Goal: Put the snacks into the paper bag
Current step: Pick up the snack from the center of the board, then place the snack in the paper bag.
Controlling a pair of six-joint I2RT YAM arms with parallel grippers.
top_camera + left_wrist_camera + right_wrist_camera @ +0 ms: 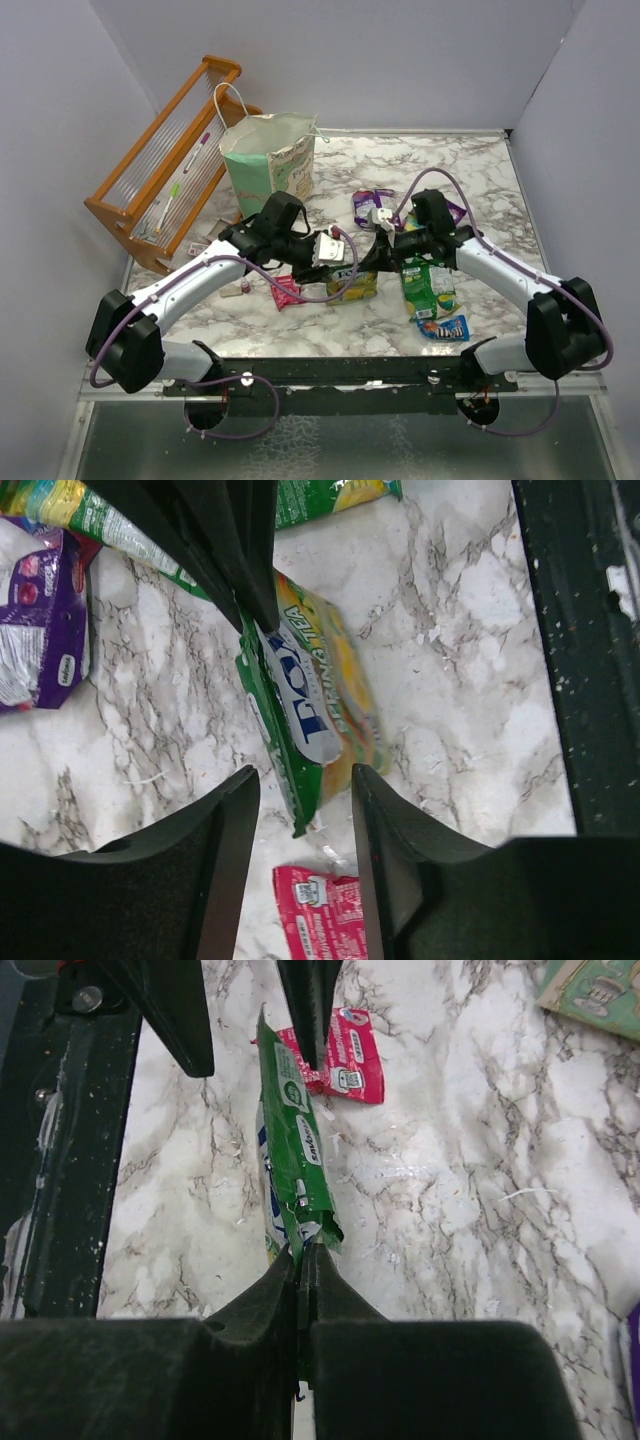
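Note:
The green and yellow packet is in my right gripper, far from the paper bag, so next my left gripper grabs the packet's loose end and carries the packet there.
A green and yellow snack packet hangs edge-up between my two grippers, over the middle of the marble table. My right gripper is shut on one end of it. My left gripper stands open around the other end, its fingers apart from the foil. A red packet lies on the table below. More snacks lie to the right: purple, green and blue. The mint-green paper bag stands upright at the back left, mouth open.
An orange wooden slatted rack leans at the far left beside the bag. A small red-capped tube lies near the left arm. Grey walls close in the table on three sides. The black frame rail runs along the near edge.

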